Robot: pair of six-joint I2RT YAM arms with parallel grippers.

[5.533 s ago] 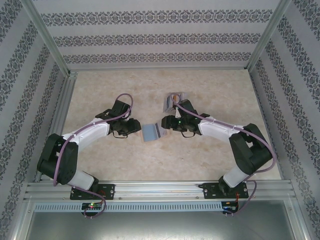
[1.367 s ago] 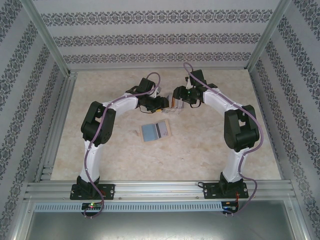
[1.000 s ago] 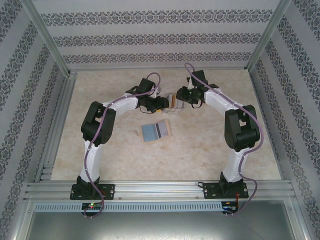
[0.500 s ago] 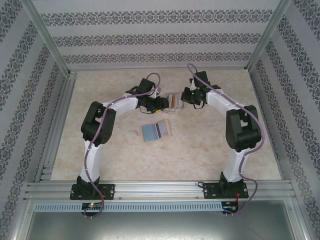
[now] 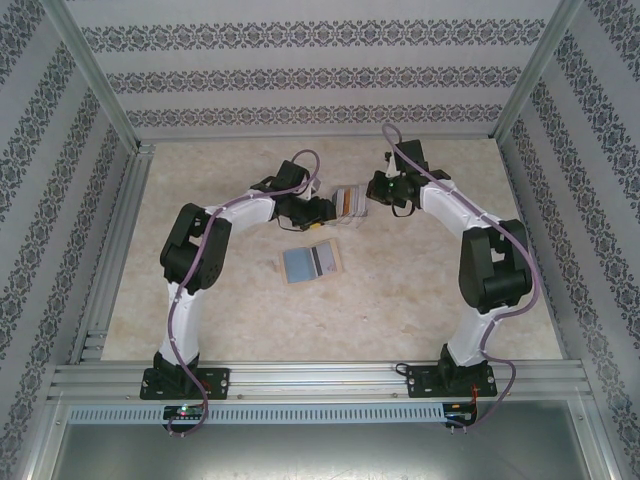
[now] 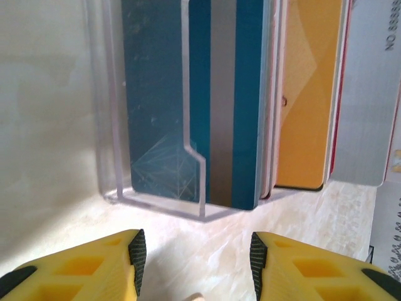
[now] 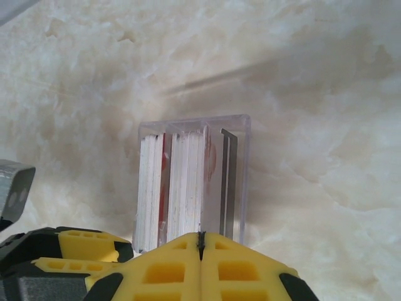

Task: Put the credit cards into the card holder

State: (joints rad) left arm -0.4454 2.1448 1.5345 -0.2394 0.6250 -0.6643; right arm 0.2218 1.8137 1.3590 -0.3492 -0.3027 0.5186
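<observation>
The pink-printed card (image 7: 212, 172) is held by one edge in my right gripper, so my open left gripper keeps moving to the card's free edge (image 7: 205, 132) until it can close there.
The credit cards (image 5: 346, 200) stand on edge in a clear plastic tray (image 5: 352, 222) at the back middle of the table. In the left wrist view they are a blue card (image 6: 225, 94), an orange-yellow card (image 6: 310, 94) and a grey card (image 6: 369, 94). The right wrist view has their white edges (image 7: 182, 188). The card holder (image 5: 312, 262) lies open in front of the tray, grey-blue inside up. My left gripper (image 5: 322, 208) (image 6: 197, 257) is open just left of the tray, nothing between its fingers. My right gripper (image 5: 376, 192) (image 7: 200, 237) is shut, just right of the tray.
The clear tray's wall (image 6: 109, 125) (image 7: 244, 169) surrounds the cards. One yellow finger of the left gripper (image 7: 81, 241) lies at the tray's left side in the right wrist view. Aluminium frame rails (image 5: 120, 250) and patterned walls bound the marble-look table (image 5: 420, 290).
Over the last second the right gripper drew back to the right, off the tray, uncovering the cards. The left gripper stayed at the tray's left side. The wallet has not moved.
</observation>
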